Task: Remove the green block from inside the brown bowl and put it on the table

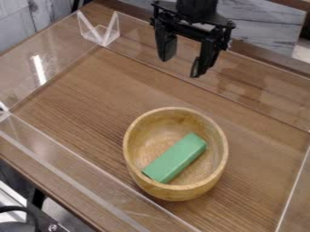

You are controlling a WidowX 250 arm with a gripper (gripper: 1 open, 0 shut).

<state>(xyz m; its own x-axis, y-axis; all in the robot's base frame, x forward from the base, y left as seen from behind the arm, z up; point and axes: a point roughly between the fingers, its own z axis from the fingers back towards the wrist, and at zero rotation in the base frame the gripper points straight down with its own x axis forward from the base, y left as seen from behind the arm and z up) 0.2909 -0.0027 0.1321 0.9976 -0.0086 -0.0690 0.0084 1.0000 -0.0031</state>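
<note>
The open fingers of my gripper are not over the green block (pixel 176 158) yet, so next I need to move across to the brown bowl (pixel 158 139) and down into it until the fingers are on both sides of the block.
The green block (pixel 177 157) lies flat and slanted inside the brown bowl (pixel 143 130), which sits on the table (pixel 91 95) toward the front right. My gripper (pixel 182 56) hangs well above and behind the bowl, pointing down. Its black fingers stand apart with nothing between them, so it is open. It touches neither the bowl nor the block.
Clear acrylic walls (pixel 49 50) ring the tabletop on all sides. A small clear angled bracket (pixel 100 29) stands at the far left corner. Bare wood lies to the left of the bowl and behind it.
</note>
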